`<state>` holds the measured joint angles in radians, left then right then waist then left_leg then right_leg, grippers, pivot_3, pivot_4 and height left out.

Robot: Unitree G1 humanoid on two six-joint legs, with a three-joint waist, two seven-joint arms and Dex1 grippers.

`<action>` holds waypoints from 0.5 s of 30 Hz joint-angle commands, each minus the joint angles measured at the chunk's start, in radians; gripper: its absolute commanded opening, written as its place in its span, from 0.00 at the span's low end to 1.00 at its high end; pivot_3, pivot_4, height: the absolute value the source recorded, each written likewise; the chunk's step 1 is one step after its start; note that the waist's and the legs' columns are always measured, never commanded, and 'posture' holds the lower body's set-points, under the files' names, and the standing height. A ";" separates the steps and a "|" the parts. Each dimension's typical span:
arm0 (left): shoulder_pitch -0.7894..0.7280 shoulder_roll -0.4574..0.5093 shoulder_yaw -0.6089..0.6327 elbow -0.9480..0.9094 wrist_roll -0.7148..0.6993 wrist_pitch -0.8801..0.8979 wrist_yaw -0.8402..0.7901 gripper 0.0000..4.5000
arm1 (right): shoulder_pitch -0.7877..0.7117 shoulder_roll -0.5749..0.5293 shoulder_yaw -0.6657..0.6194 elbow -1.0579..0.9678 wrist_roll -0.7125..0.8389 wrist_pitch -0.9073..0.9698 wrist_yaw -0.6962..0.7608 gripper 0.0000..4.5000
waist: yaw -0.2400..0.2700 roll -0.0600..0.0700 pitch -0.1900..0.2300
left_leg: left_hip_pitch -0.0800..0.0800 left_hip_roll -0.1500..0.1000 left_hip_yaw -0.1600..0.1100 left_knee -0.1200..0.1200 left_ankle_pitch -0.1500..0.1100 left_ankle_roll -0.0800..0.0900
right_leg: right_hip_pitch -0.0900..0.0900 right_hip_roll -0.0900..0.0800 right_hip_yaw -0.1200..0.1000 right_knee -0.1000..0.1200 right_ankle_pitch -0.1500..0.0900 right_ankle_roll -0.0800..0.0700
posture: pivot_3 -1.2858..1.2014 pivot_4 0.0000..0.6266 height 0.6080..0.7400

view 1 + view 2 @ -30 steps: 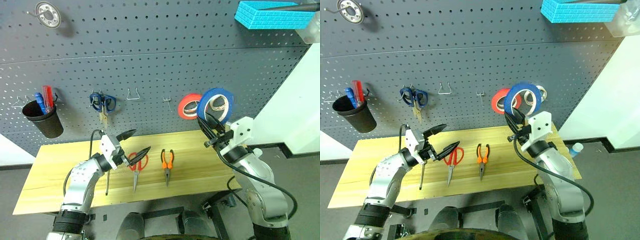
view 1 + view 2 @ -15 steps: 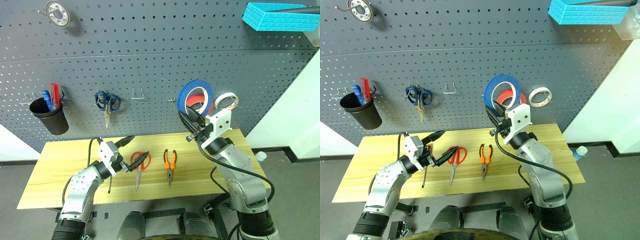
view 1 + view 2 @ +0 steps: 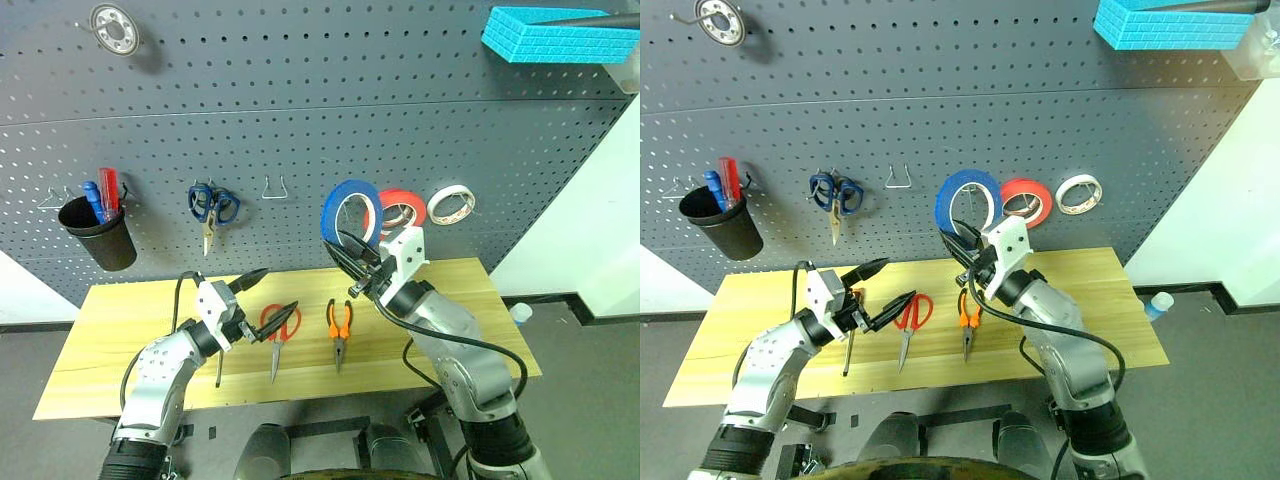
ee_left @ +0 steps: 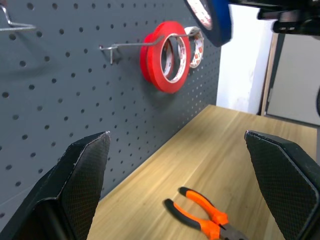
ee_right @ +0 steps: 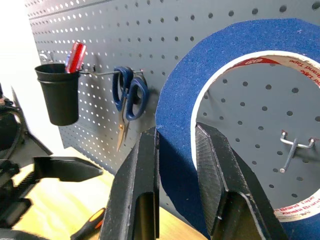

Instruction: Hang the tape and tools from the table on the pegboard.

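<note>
The blue tape's open centre (image 3: pixel 970 205) faces the small metal hook (image 5: pixel 295 144), so my right gripper keeps moving the tape toward the pegboard until the hook pokes through.
The blue tape (image 3: pixel 350 208) is held upright in front of the pegboard (image 3: pixel 300 120), with my right gripper (image 3: pixel 346 258) shut on its lower rim. Through the roll's open centre a small metal hook (image 5: pixel 294 146) shows on the board. Red-handled scissors (image 3: pixel 277 326) and orange-handled pliers (image 3: pixel 339 320) lie on the table (image 3: pixel 110 330). The thin screwdriver (image 3: pixel 847 345) lies partly under my left arm. My left gripper (image 3: pixel 270 292) hovers open and empty just above the scissors' handles.
On the pegboard hang a red tape roll (image 3: pixel 400 208), a whitish roll (image 3: pixel 451 204), blue scissors (image 3: pixel 212 205), a black cup (image 3: pixel 98 232) with screwdrivers, a bare wide hook (image 3: pixel 275 187) and a metal ring (image 3: pixel 112 28). A cyan block (image 3: pixel 555 30) sits at the upper right.
My right gripper has carried the blue tape leftward, from in front of the red roll to a spot left of it. The left arm stayed put.
</note>
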<state>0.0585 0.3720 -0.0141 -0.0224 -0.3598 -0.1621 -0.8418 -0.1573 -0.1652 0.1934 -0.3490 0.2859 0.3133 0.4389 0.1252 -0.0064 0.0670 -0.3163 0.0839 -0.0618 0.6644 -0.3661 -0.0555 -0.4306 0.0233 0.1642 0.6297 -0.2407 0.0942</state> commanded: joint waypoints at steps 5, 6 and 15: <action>0.016 0.016 0.019 -0.067 -0.003 0.017 0.021 1.00 | -0.075 0.048 0.017 0.104 -0.046 -0.077 -0.011 0.15 | 0.000 0.000 0.000 | 0.000 0.000 0.000 0.000 0.000 0.000 | 0.000 0.000 0.000 0.000 0.000 0.000 | 0.66 0.00 1.00; 0.020 0.018 0.019 -0.077 -0.004 0.020 0.025 1.00 | -0.082 0.053 0.016 0.120 -0.050 -0.084 -0.012 0.15 | 0.000 0.000 0.000 | 0.000 0.000 0.000 0.000 0.000 0.000 | 0.000 0.000 0.000 0.000 0.000 0.000 | 0.67 0.00 1.00; 0.054 0.032 0.028 -0.114 -0.008 0.030 0.046 1.00 | -0.121 0.072 0.012 0.221 -0.075 -0.128 -0.003 0.15 | 0.004 0.000 0.000 | -0.001 0.000 0.000 0.000 0.000 0.000 | -0.002 0.000 0.000 0.000 0.000 0.000 | 0.68 0.02 1.00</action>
<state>0.1147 0.3942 -0.0112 -0.0886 -0.3598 -0.1307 -0.8006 -0.2468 -0.1052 0.2107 -0.1181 0.2108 0.2162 0.4322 0.1294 -0.0064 0.0668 -0.3170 0.0840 -0.0620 0.6639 -0.3661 -0.0555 -0.4326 0.0233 0.1640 0.6300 -0.2406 0.0942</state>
